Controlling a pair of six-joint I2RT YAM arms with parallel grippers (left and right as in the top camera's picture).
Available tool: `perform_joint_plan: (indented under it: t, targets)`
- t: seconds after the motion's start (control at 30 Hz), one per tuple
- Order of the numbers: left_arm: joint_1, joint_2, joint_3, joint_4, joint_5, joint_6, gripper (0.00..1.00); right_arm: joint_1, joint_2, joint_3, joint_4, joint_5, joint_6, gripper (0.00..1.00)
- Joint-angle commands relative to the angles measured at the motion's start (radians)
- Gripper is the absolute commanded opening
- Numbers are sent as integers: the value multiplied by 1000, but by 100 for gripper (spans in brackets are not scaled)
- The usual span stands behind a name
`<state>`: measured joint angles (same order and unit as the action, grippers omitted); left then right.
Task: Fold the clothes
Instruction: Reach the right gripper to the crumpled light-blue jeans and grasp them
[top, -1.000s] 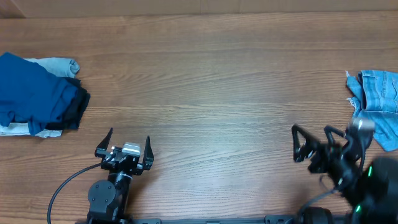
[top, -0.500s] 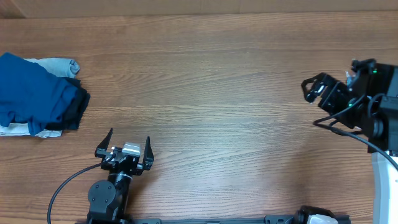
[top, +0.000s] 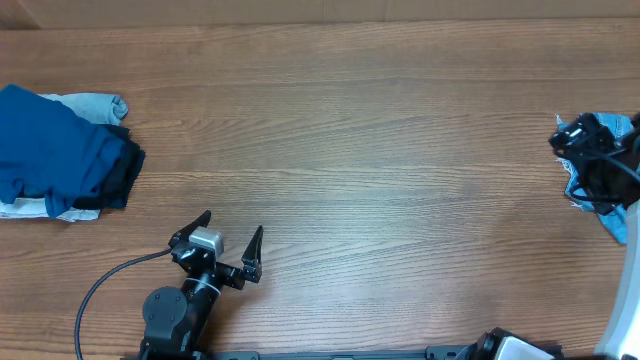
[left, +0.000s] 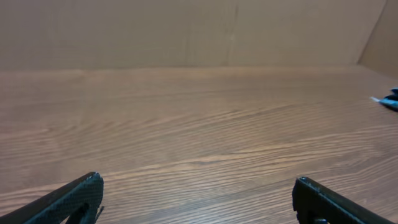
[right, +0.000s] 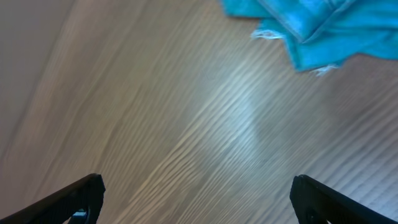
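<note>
Next, my right gripper lifts the jeans and spreads them across the middle (top: 380, 165) first, because they lie bunched at the table's edge (top: 577, 181), far from my left gripper.
The light-blue denim jeans (top: 614, 225) lie bunched at the far right edge of the table, mostly hidden under my right arm. In the right wrist view their frayed hem (right: 311, 28) shows at the top right, ahead of the fingers. My right gripper (top: 575, 160) is open and empty over the jeans' left edge; it also shows open in the right wrist view (right: 196, 193). My left gripper (top: 225, 245) is open and empty near the front left, far from the jeans. In the left wrist view (left: 196, 196) a sliver of blue cloth (left: 390, 99) shows at the right edge.
A pile of folded garments sits at the far left: a dark navy one (top: 50, 150) on pale grey-white ones (top: 95, 103). A black cable (top: 105, 295) runs from the left arm to the front edge. A cardboard wall (left: 186, 31) stands behind the table.
My right arm has swung from the front right back to the far right edge, over the jeans. My left gripper has turned and shifted slightly right.
</note>
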<state>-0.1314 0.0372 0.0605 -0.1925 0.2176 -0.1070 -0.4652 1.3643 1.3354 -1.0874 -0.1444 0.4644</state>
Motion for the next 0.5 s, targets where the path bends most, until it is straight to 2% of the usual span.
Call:
perform_joint_plan:
  t: [0.0,0.1,0.2,0.3,0.4,0.47]
  targets:
    - [-6,2,109,-134,33,1,100,-79,23,26,21,43,27,100]
    - [-6,71,328,-291,-21,-18,100,-114,26,26,32,13,27,100]
    - [-6,246,511,-357,-55,-21,100,-114,31,26,54,24,27,100]
    - [-7,512,732,-443,-57,-21,100,-113,45,41,45,9,26,100]
    - [-6,755,966,-525,-37,-26,100,-119,53,89,36,45,4,100]
    - [-7,839,1030,-513,89,-35,100,-142,71,107,55,56,7,100]
